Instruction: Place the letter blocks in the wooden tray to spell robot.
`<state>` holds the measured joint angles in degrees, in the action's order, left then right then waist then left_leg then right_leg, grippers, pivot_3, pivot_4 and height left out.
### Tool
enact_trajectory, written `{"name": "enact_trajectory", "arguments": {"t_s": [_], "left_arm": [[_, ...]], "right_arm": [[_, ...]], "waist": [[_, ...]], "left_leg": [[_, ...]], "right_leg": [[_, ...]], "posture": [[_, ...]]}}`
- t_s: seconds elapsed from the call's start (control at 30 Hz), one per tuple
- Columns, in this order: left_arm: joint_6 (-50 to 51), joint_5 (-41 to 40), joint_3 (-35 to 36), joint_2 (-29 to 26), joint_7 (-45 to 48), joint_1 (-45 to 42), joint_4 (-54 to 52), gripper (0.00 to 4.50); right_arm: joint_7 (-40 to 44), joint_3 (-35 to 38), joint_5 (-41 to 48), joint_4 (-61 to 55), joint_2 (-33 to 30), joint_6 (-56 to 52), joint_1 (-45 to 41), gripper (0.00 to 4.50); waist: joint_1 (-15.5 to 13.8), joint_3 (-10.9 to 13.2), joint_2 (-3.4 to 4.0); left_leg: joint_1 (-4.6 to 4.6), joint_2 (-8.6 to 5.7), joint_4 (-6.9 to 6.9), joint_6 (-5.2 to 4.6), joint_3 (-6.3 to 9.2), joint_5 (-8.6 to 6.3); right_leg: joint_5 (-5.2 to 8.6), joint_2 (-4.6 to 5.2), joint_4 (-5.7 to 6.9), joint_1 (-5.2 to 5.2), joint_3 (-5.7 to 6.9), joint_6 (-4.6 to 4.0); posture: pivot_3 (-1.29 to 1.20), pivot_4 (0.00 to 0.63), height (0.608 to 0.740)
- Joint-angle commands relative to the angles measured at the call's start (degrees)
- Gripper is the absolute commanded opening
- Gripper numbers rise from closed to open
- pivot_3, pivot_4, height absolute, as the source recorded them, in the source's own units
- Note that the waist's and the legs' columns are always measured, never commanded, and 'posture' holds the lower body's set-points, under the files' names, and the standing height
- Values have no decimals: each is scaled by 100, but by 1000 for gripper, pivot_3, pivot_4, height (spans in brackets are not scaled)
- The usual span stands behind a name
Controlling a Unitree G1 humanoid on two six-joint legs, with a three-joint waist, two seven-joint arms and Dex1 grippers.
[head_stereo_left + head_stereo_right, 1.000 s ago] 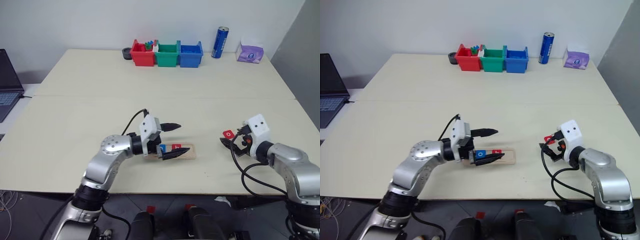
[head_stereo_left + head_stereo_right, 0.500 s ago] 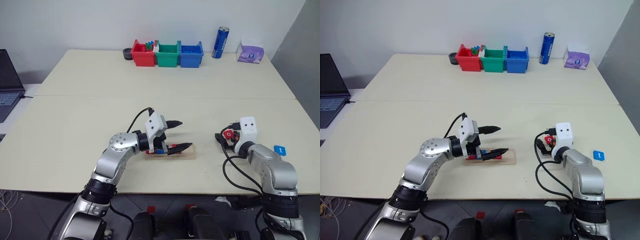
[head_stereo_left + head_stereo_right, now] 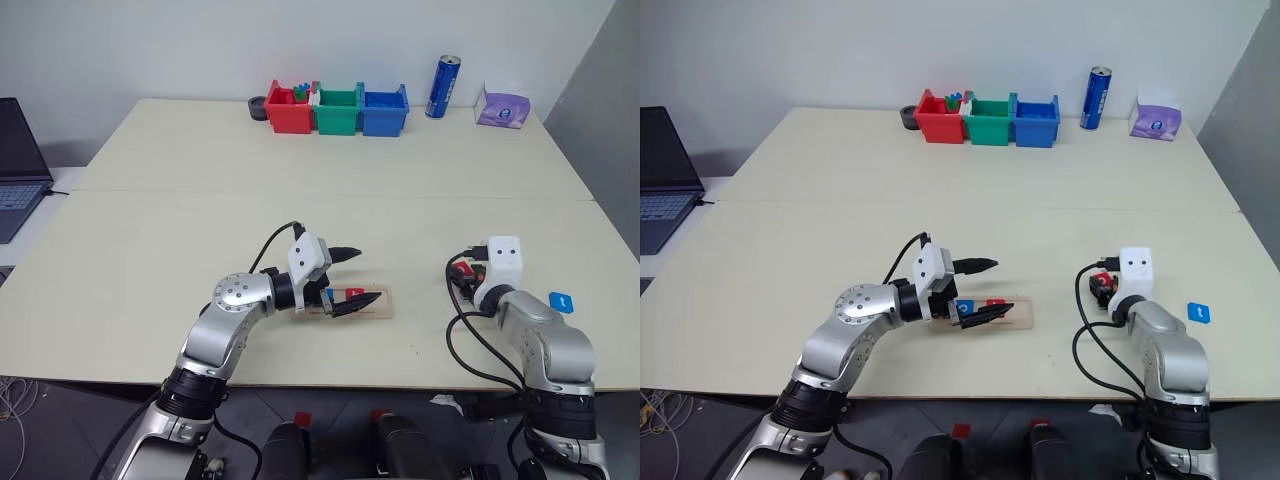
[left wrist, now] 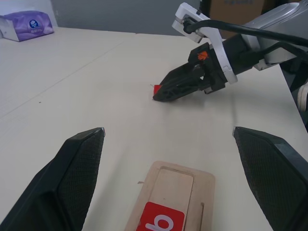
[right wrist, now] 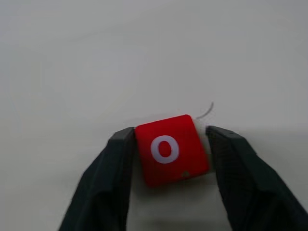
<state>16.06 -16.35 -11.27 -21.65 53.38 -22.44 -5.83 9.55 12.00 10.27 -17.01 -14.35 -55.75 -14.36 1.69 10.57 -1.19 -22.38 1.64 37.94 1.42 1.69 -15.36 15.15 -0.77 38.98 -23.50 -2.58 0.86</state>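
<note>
The red "o" block's tray-facing side has a finger on it. Next, my right gripper puts the block down closer to the tray (image 3: pixel 426 314) and grips the block's near and far edges.
My right gripper (image 5: pixel 171 134) is down at the table on the right, shut on a red letter block with a white "o" (image 5: pixel 168 150), one finger on each side of it. From the left wrist view its tips (image 4: pixel 161 92) pinch that red block. A blue letter block (image 3: pixel 561 300) lies flat further right. The wooden tray (image 3: pixel 378 306) lies near the front middle and holds a blue block (image 3: pixel 964 309) and a red "b" block (image 4: pixel 161 222). My left gripper (image 3: pixel 352 277) hovers over the tray's left end, pointing right, open and holding nothing.
Red (image 3: pixel 287 108), green (image 3: pixel 337 110) and blue (image 3: pixel 383 108) bins stand in a row at the table's far edge, with a blue can (image 3: pixel 441 86) and a purple tissue pack (image 3: pixel 501 104) to their right. A laptop (image 3: pixel 15 160) sits off to the left.
My right gripper has dropped to the table and gone from wide open to shut on the red "o" block. The left arm has stayed over the tray.
</note>
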Motion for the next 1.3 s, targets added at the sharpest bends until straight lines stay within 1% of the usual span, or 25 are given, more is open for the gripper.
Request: {"name": "enact_trajectory", "arguments": {"t_s": [0.03,0.23,0.37,0.47,0.6,0.77,0.8,0.83,0.87,0.9,0.93,1.0,1.07,1.13,1.23,1.3], "left_arm": [[-9,-82,14,-12,-15,16,-306,4500],[226,-344,-22,-317,300,359,-861,4500],[391,-516,-43,-647,601,642,-1213,4500],[405,-545,-25,-701,618,636,-1207,4500],[376,-504,-28,-627,563,553,-1104,4500],[346,-481,-29,-596,570,561,-1061,4500],[326,-477,-17,-595,581,553,-1030,4500],[312,-474,-9,-595,587,547,-1009,4500],[291,-469,1,-593,597,527,-969,4500],[268,-468,13,-591,606,509,-932,4500],[249,-470,22,-589,611,497,-904,4500],[204,-464,23,-587,634,453,-821,4500],[153,-462,15,-583,668,419,-753,4500],[95,-466,1,-582,721,383,-685,4500],[-20,-475,-23,-599,857,338,-581,4500],[-105,-468,-43,-636,983,322,-523,4500]], "right_arm": [[-70,-125,95,-554,25,-549,258,1447],[63,-251,510,-2091,0,-2174,532,1448],[132,-215,783,-2955,245,-3465,518,1448],[86,-244,874,-3082,379,-3675,498,1448],[115,-248,997,-2996,355,-3675,534,1448],[427,-39,1370,-3046,86,-3675,441,3180],[551,73,1491,-3031,-22,-3675,317,3610],[630,153,1587,-3014,-104,-3675,231,3937],[809,220,1705,-2972,-328,-3675,82,4266],[1048,287,1831,-2914,-612,-3675,-85,4458],[1295,331,1963,-2854,-897,-3618,-215,4458],[2025,252,2229,-2662,-1766,-3062,-329,4458],[2852,-9,2195,-2454,-2664,-1996,-146,4458],[3561,-263,1898,-2077,-3292,-765,157,4458],[4387,-806,1101,-1186,-3852,1447,570,4458],[4806,-1154,739,-568,-3944,2607,674,4458]], "waist": [[0,0,0],[13,-1,1],[20,-1,2],[16,-1,2],[13,-1,2],[16,-1,2],[16,0,2],[16,0,2],[16,0,2],[16,0,2],[15,0,2],[13,1,2],[-4,1,1],[-3,2,-1],[1,4,-4],[14,5,-5]], "left_leg": [[0,0,-1,0,1,0],[-1,3,-5,0,5,0],[0,5,-5,0,10,0],[-1,4,-4,0,14,0],[-1,-1,-2,0,7,0],[-1,1,-4,0,4,0],[-2,1,-4,0,4,0],[-2,1,-4,0,3,0],[-2,0,-4,0,2,0],[-2,0,-3,0,1,0],[-1,-1,-3,0,-3,0],[-1,-3,-3,-1,-5,0],[-5,-4,-4,-2,-4,-1],[-9,-2,-7,-3,-2,-2],[-12,0,-9,-7,-4,-4],[-10,-1,-7,-7,-11,-4]], "right_leg": [[0,0,0,0,0,0],[3,-1,0,-2,-1,-2],[5,-4,1,-2,0,-3],[6,-4,1,-2,4,-5],[6,-1,-2,-2,8,-4],[6,-2,-3,-3,7,-3],[6,-2,-3,-3,7,-3],[6,-3,-3,-4,7,-3],[6,-3,-3,-5,8,-3],[6,-3,-3,-4,8,-3],[6,-3,-3,-6,9,-2],[5,-2,-6,-5,11,-2],[6,-2,-13,-5,16,-2],[6,-3,-24,-4,18,-1],[7,-4,-31,-3,17,1],[7,-3,-31,-3,13,1]], "posture": [[0,150,740],[0,150,740],[0,150,740],[0,150,740],[0,150,740],[0,150,740],[0,150,740],[0,150,740],[0,150,740],[0,150,740],[0,150,740],[0,150,740],[0,150,740],[0,150,740],[0,150,740],[0,150,740]]}}
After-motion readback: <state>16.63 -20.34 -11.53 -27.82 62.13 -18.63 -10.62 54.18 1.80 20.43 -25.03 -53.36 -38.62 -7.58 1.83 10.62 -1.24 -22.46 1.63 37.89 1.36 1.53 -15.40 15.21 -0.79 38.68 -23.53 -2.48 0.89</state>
